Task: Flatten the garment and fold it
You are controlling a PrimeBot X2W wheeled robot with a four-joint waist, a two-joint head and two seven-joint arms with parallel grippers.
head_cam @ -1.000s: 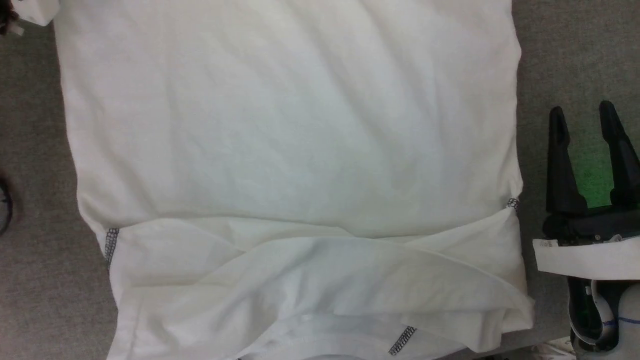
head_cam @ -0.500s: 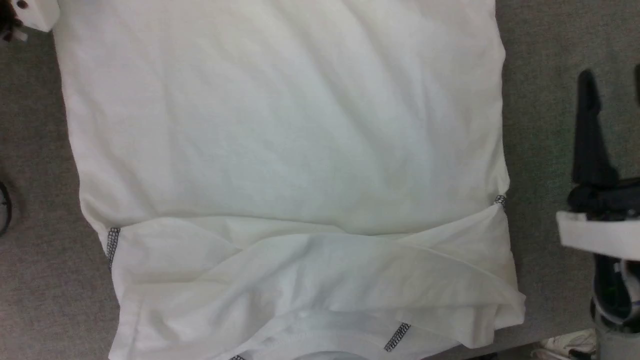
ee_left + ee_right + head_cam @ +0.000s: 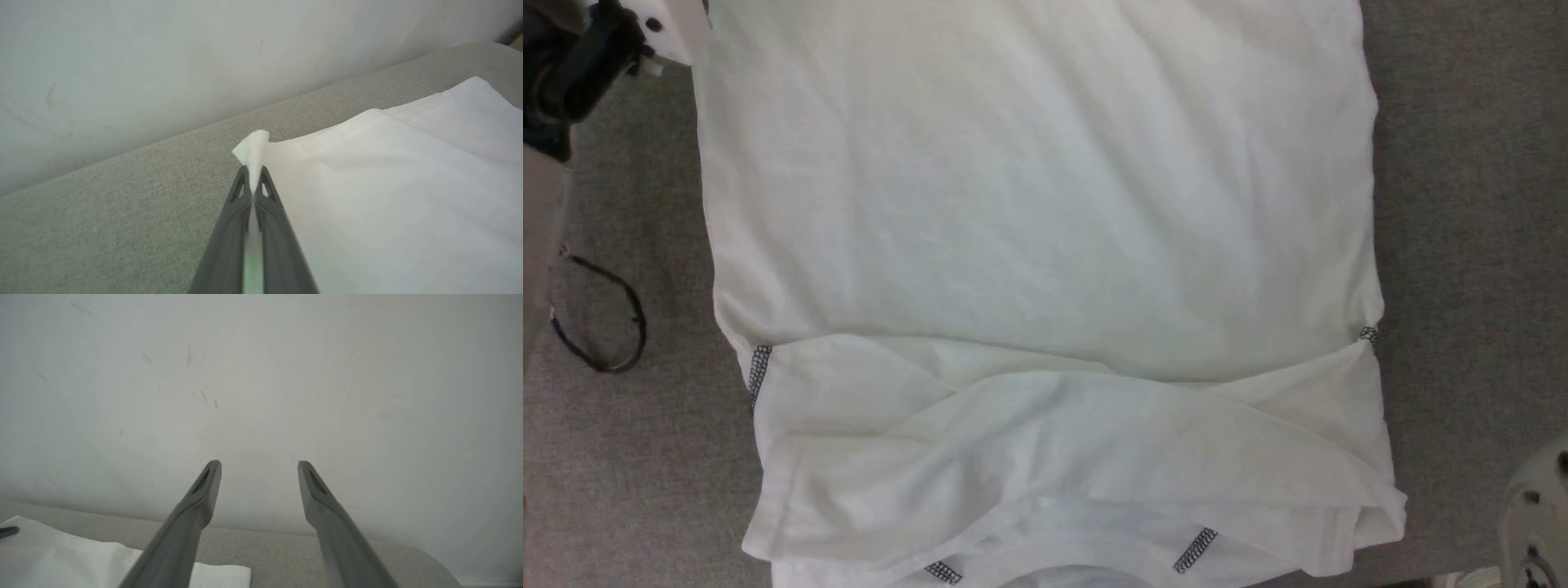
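The white garment has soft ripples (image 3: 1135,196) running down it, so its far part (image 3: 1032,59) will fold over when the robot carries its corners, while the garment's collar end stays flat.
The white garment (image 3: 1029,204) lies spread on a grey fabric surface (image 3: 1462,204) in the head view. Its collar (image 3: 1086,559) is at the bottom edge and its folded sleeves overlap just above it. Dark zigzag stitching (image 3: 759,369) marks the seams. In the left wrist view my left gripper (image 3: 253,179) is shut on a far corner of the garment (image 3: 388,204), and a small tuft of cloth pokes up past the tips. My left wrist (image 3: 580,57) shows at the head view's top left. My right gripper (image 3: 259,465) stands open and holds nothing, facing a pale wall above the garment's edge (image 3: 61,559).
A black cable loop (image 3: 600,318) lies on the grey surface left of the garment. A pale wall (image 3: 163,61) rises directly behind the surface's far edge. A pale part of my right arm (image 3: 1535,523) sits at the head view's lower right.
My left gripper has closed on the garment's far corner. My right gripper has risen out of the head view, still open. The head camera has shifted, so the whole picture has slid sideways.
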